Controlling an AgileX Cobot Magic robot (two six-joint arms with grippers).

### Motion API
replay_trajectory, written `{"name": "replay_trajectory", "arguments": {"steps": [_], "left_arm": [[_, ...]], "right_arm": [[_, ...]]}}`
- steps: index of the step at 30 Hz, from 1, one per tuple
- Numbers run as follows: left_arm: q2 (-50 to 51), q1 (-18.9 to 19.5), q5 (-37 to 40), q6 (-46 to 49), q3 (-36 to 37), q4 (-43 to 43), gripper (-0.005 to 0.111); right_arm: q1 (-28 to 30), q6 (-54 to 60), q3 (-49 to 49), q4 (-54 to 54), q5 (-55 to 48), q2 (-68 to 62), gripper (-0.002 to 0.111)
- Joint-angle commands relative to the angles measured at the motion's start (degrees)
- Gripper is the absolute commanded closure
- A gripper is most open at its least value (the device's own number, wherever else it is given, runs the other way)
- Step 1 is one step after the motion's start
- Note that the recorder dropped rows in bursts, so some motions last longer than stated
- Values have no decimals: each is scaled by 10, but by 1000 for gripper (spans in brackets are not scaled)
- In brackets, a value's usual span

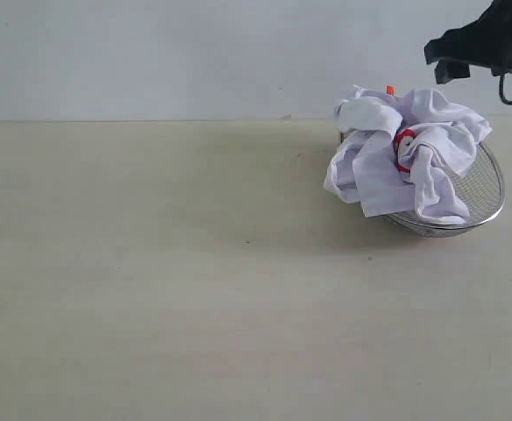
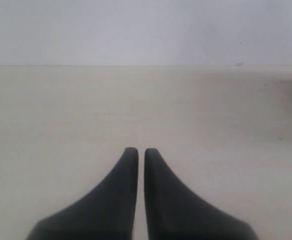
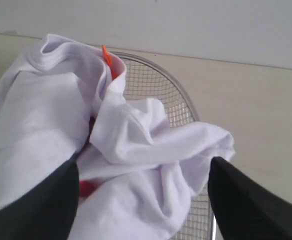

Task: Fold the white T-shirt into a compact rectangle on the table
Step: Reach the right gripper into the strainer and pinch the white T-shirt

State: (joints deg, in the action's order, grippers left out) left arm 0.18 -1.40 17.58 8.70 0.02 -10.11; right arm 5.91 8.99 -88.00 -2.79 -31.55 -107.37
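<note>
The white T-shirt's raised fold (image 3: 123,125) by the orange neck tag is still below my open fingers. My right gripper should keep going down until it closes there (image 1: 407,107).
The white T-shirt (image 1: 405,158) lies crumpled in a heap in a round wire-mesh basket (image 1: 488,189) at the right of the table (image 1: 151,263). Part of it hangs over the basket's near rim. A patch of red lettering (image 1: 403,145) and an orange neck tag (image 1: 390,89) show. My right gripper (image 1: 440,61) hovers above and behind the heap. In the right wrist view it (image 3: 145,165) is open, its fingers wide apart on either side of the shirt's folds (image 3: 126,150), gripping nothing. My left gripper (image 2: 141,150) is shut and empty over bare table (image 2: 61,110), out of the exterior view.
The basket's mesh (image 3: 156,85) shows behind the shirt, with its rim curving round. A pale wall (image 1: 195,53) rises along the table's far edge. Bare table stretches to the left and front of the basket.
</note>
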Motion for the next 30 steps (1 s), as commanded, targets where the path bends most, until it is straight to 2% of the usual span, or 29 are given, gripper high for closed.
{"name": "replay_trajectory", "arguments": {"steps": [1, 8, 16, 18, 20, 23, 24, 25, 30], "left_arm": [[-2, 2, 0, -6, 0, 1, 102], [-2, 2, 0, -6, 0, 1, 102], [-2, 2, 0, -6, 0, 1, 102], [-2, 2, 0, -6, 0, 1, 102], [-2, 2, 0, -6, 0, 1, 102], [-2, 2, 0, -6, 0, 1, 102], [-2, 2, 0, -6, 0, 1, 102], [-2, 2, 0, -6, 0, 1, 102], [-2, 2, 0, -6, 0, 1, 102]], "right_arm": [[2, 95, -7, -78, 74, -46, 44], [1, 137, -7, -93, 176, -109, 44], [-2, 137, -7, -99, 195, -146, 47], [-4, 137, -7, -97, 195, -149, 54], [-8, 137, -7, -97, 195, -150, 66], [-13, 137, -7, -97, 195, -150, 91], [-15, 137, -7, -97, 192, -149, 103], [-15, 135, -7, -99, 189, -148, 108], [-13, 122, -7, -102, 180, -109, 108]]}}
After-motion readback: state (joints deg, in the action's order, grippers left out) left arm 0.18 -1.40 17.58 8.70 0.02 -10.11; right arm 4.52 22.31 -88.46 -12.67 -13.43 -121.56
